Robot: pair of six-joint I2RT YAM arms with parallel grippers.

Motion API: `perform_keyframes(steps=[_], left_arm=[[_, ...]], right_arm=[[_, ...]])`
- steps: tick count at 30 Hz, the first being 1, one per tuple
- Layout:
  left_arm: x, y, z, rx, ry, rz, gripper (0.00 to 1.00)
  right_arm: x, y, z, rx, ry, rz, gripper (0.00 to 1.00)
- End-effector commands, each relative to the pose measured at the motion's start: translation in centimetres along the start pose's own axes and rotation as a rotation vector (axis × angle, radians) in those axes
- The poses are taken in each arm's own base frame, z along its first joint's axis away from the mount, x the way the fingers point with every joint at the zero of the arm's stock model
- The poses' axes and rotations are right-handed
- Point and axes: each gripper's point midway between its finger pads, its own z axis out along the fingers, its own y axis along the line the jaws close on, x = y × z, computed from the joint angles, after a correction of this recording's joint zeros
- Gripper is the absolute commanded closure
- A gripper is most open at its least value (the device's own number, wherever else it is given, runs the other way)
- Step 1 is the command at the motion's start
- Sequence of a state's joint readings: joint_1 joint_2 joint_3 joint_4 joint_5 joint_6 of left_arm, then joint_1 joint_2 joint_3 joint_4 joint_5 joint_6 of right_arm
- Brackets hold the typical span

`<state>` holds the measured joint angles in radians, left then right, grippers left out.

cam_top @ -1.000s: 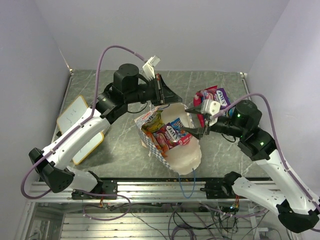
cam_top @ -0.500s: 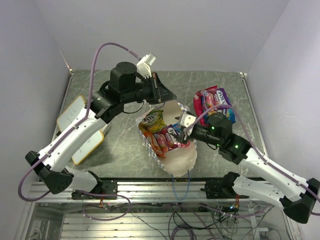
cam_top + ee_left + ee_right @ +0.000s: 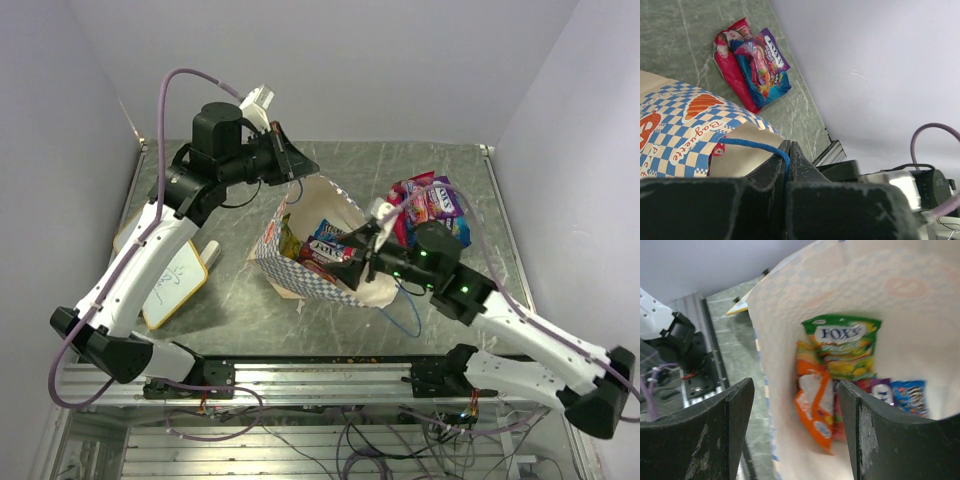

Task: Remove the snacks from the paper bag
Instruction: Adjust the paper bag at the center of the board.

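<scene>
The snacks lie deep and the paper bag's opening (image 3: 345,206) tilts to the side, so the robot's left gripper should pull the blue cord (image 3: 298,191) down and turn the bag's opening to the front.
The paper bag (image 3: 300,272) lies tipped on the table, its mouth towards the right arm. My left gripper (image 3: 788,145) is shut on the bag's blue cord handle (image 3: 752,145) and holds that side up; from above, this gripper (image 3: 298,166) hangs over the bag's far rim. My right gripper (image 3: 797,410) is open at the mouth of the bag (image 3: 920,305), nothing between its fingers. Inside lie snacks: a green packet (image 3: 847,347), an orange one (image 3: 815,405), and purple and blue ones (image 3: 900,392). A few more snacks (image 3: 432,203) lie piled on the table at the far right, and this pile (image 3: 757,65) also shows in the left wrist view.
A yellow-edged whiteboard (image 3: 172,278) lies at the left of the table. The bag's other blue cord (image 3: 405,312) trails on the table near the front. A metal rail (image 3: 300,372) runs along the near edge, and walls close in the back and both sides.
My left gripper has pulled the handle to the left and back, tipping the bag's mouth to the right. My right gripper has moved from beside the pile into the bag's mouth.
</scene>
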<state>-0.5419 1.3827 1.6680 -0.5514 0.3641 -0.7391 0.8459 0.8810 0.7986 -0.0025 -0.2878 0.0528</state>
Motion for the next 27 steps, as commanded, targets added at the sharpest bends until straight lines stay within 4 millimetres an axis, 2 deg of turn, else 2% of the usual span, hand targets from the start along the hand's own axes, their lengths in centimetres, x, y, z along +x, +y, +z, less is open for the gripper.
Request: perform_keyframes(steps=[1, 3, 5, 8, 10, 13, 16, 18, 19, 23, 26, 27], left_arm=[[-1.6, -0.4, -0.3, 0.059, -0.017, 0.006, 0.93], [-2.2, 0.0, -0.4, 0.054, -0.026, 0.003, 0.93], [-2.7, 0.3, -0.5, 0.046, -0.029, 0.004, 0.93], [-3.2, 0.8, -0.9, 0.027, -0.030, 0.008, 0.93], [-3.7, 1.1, -1.4, 0.019, -0.042, 0.010, 0.93], [-5.2, 1.7, -2.2, 0.006, -0.066, 0.019, 0.93], [-7.4, 1.9, -3.0, -0.005, -0.089, 0.062, 0.93], [-8.9, 1.7, -3.1, -0.001, -0.089, 0.107, 0.93], [-9.7, 1.3, -3.2, 0.006, -0.091, 0.136, 0.93], [-11.8, -1.8, -2.8, 0.128, -0.091, 0.223, 0.93], [-12.3, -3.4, -2.3, 0.236, -0.102, 0.202, 0.93], [-11.8, -3.2, -1.9, 0.258, -0.096, 0.152, 0.93]], right_arm=[[-0.6, 2.4, 2.5, -0.055, 0.008, 0.179, 0.31], [0.2, 2.7, 3.6, -0.059, 0.038, 0.170, 0.31], [1.6, 2.3, 4.8, -0.032, 0.090, 0.164, 0.31], [2.6, 1.9, 5.9, -0.021, 0.134, 0.158, 0.40], [3.2, 2.3, 6.5, -0.053, 0.144, 0.146, 0.54], [3.6, 2.1, 7.6, -0.054, 0.137, 0.154, 0.86], [2.4, 2.6, 9.1, -0.085, 0.096, 0.136, 0.99], [1.8, 2.7, 10.4, -0.090, 0.076, 0.120, 1.00], [0.2, 2.4, 11.3, -0.073, 0.038, 0.112, 1.00], [-1.2, 1.8, 14.7, -0.013, -0.023, 0.119, 1.00], [-0.5, 1.4, 16.8, 0.035, -0.032, 0.110, 1.00], [0.5, 1.3, 17.3, 0.044, -0.018, 0.117, 1.00]])
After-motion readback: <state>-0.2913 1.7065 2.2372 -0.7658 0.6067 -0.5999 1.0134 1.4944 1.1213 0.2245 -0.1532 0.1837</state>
